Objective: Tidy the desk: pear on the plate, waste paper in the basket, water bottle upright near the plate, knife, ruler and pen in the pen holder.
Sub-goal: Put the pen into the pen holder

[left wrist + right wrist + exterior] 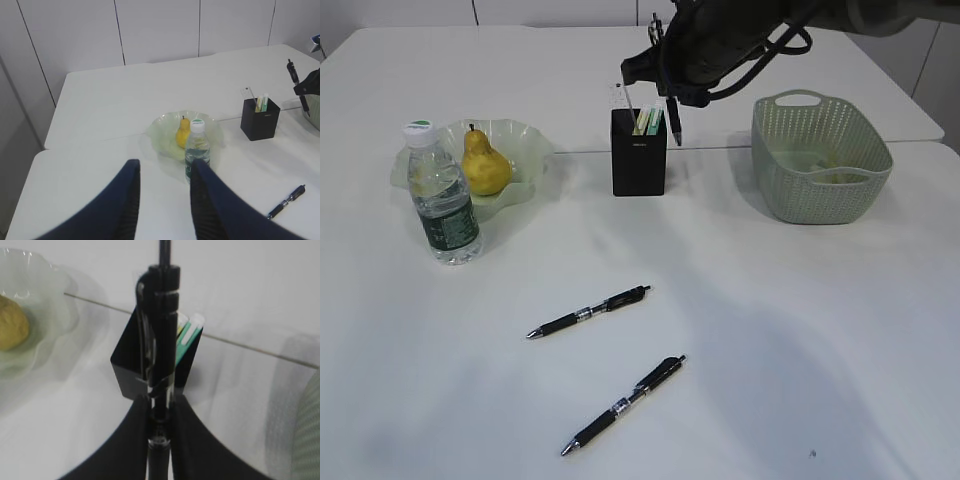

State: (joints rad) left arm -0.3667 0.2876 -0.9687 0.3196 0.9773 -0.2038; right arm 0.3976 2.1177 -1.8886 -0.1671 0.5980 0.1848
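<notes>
I should raise the pen with my right gripper and move it over the holder's opening (640, 118) before I lower it, because the black pen's lower end (676, 137) hangs next to the pen holder.
My right gripper (161, 407) is shut on a black pen (161, 340) and holds it upright just to the right of the black pen holder (639, 152), which holds the clear ruler (622, 100) and green-white items. The pen also shows in the exterior view (672, 120). Two more black pens (590, 312) (624, 404) lie on the table in front. The yellow pear (483, 163) sits in the pale green plate (525, 140). The water bottle (442, 195) stands upright beside the plate. The sage-green basket (820, 158) holds paper scraps. My left gripper (164, 172) is open and empty, high above the table.
A seam between two white tables (720, 148) runs behind the pen holder. White wall panels (150, 30) stand behind the far table.
</notes>
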